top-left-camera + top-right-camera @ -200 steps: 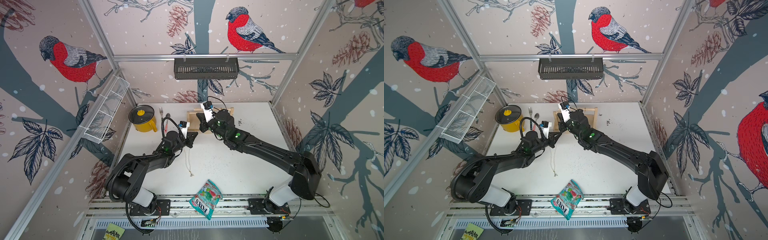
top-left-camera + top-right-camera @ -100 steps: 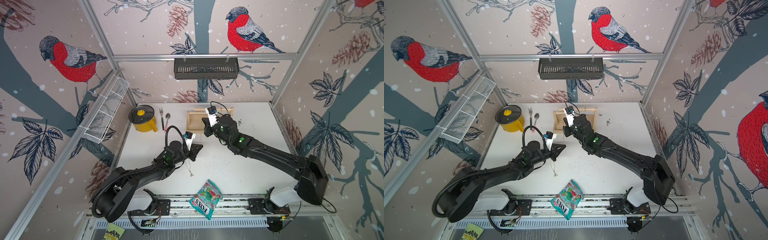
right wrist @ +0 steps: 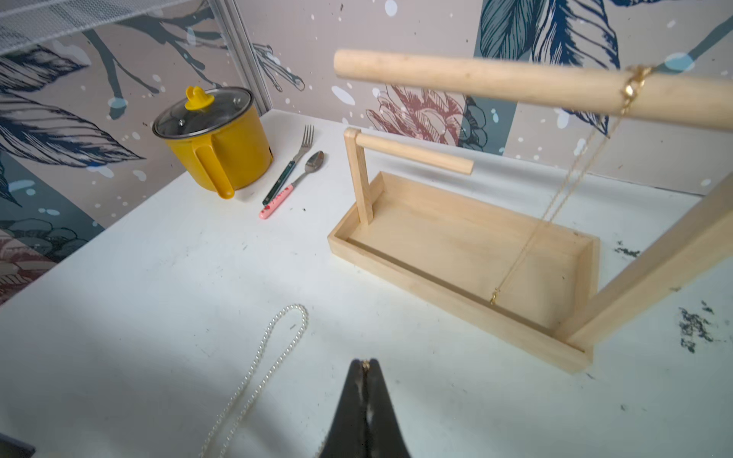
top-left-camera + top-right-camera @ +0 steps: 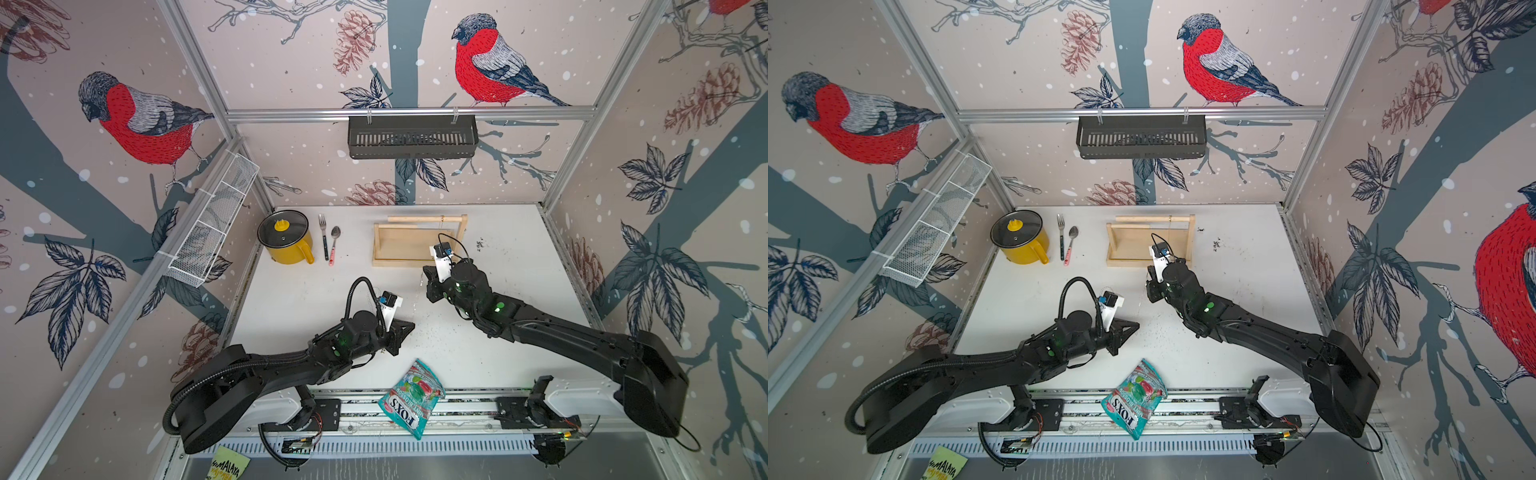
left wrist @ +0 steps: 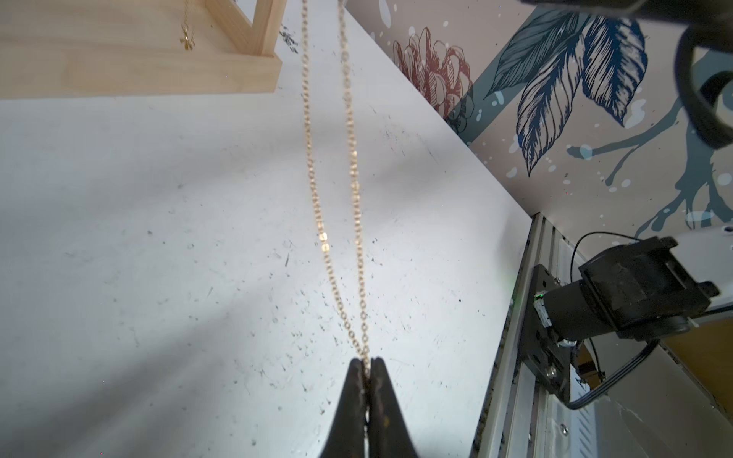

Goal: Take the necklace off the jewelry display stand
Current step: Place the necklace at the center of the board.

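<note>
The gold chain necklace [image 5: 355, 190] hangs clear of the stand above open table, so the robot's left gripper should keep lowering the necklace's end until it touches the table [image 4: 421, 343], then let go.
The light-wood jewelry display stand [image 4: 409, 249] [image 4: 1144, 251] [image 3: 468, 253] stands at the back of the table. A gold chain necklace [image 5: 317, 222] hangs free of it, stretched in the air between my two grippers. My left gripper [image 4: 409, 326] [image 4: 1136, 326] [image 5: 368, 361] is shut on one end of the loop. My right gripper [image 4: 424, 274] [image 4: 1148, 277] [image 3: 365, 363] is shut on the other end, just in front of the tray. A thinner gold necklace [image 3: 632, 85] still hangs from the dowel [image 3: 496, 79], its pendant [image 3: 494, 297] over the tray.
A pearl necklace [image 3: 277, 337] lies on the table by my left gripper. A yellow pot [image 4: 286, 243], a fork [image 4: 323, 241] and a spoon [image 4: 333, 245] sit back left. A candy bag [image 4: 411, 395] lies at the front edge. A black basket [image 4: 411, 137] hangs on the back wall.
Both grippers have drawn back from the stand toward the front of the table, the left one farther. The gold chain came away with them and now spans the gap between them.
</note>
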